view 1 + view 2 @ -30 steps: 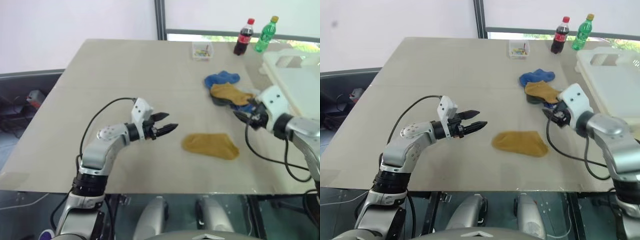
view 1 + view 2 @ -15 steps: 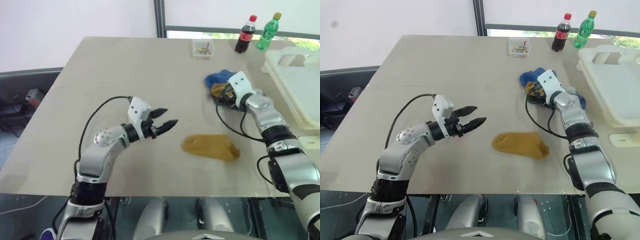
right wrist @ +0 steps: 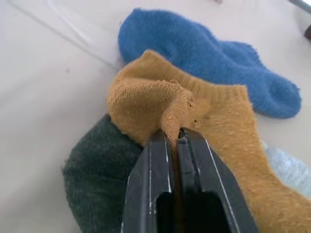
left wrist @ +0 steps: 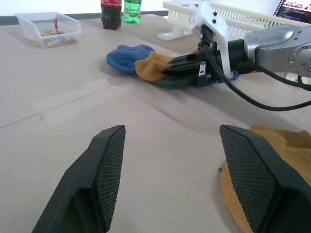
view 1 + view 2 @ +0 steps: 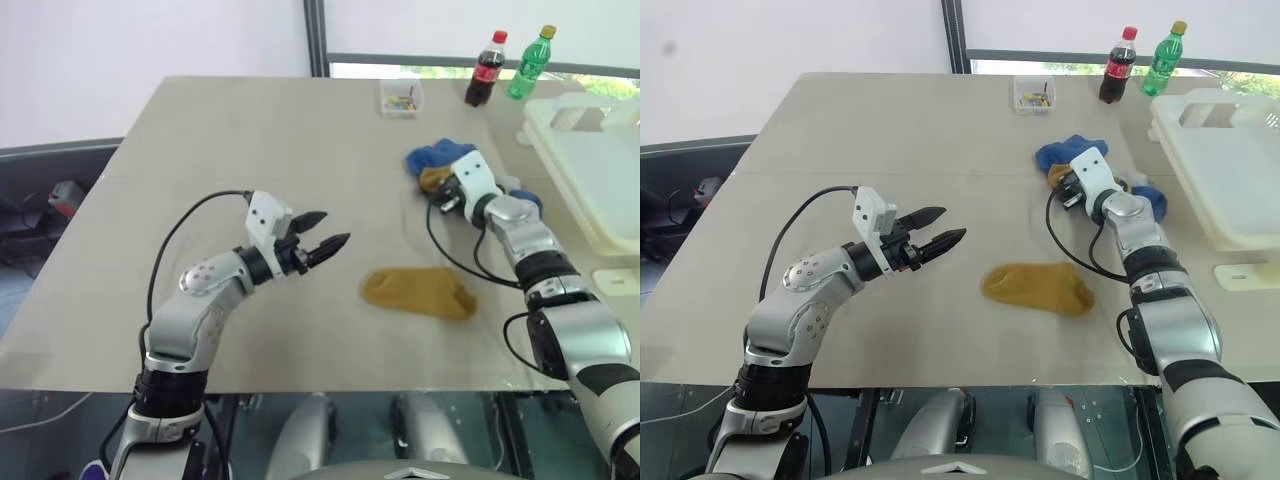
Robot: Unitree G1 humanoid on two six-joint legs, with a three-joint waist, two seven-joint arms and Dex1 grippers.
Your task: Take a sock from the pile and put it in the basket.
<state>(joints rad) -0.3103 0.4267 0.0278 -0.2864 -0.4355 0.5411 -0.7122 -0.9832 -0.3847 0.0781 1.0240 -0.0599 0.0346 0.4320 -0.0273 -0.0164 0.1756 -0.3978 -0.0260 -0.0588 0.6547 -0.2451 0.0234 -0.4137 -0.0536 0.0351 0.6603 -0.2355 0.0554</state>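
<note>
My right gripper is pinching a bunched fold of the mustard-yellow sock (image 3: 167, 109) over the dark green sock. Next, I open it and take the mustard-yellow sock's nearer edge, past the green sock.
The pile lies at the table's far right: a bright blue sock (image 5: 437, 155), a mustard-yellow sock (image 3: 218, 121), a dark green one (image 3: 97, 160) and a pale grey one (image 3: 291, 170). My right gripper (image 3: 174, 133) is shut on a raised fold of the mustard-yellow sock, pinching it between both fingers; it also shows in the left wrist view (image 4: 167, 71). The cream-white basket (image 5: 1230, 170) stands to the right of the pile. My left gripper (image 5: 325, 230) hovers open and holds nothing over the table's middle left.
A second mustard-yellow sock (image 5: 418, 293) lies flat by itself near the table's front. At the far edge stand a small clear box (image 5: 401, 97), a cola bottle (image 5: 483, 72) and a green bottle (image 5: 527, 62). A small white piece (image 5: 1243, 275) lies in front of the basket.
My right arm has stretched forward into the pile and its gripper has shut on the mustard-yellow sock. The left arm has stayed about where it was.
</note>
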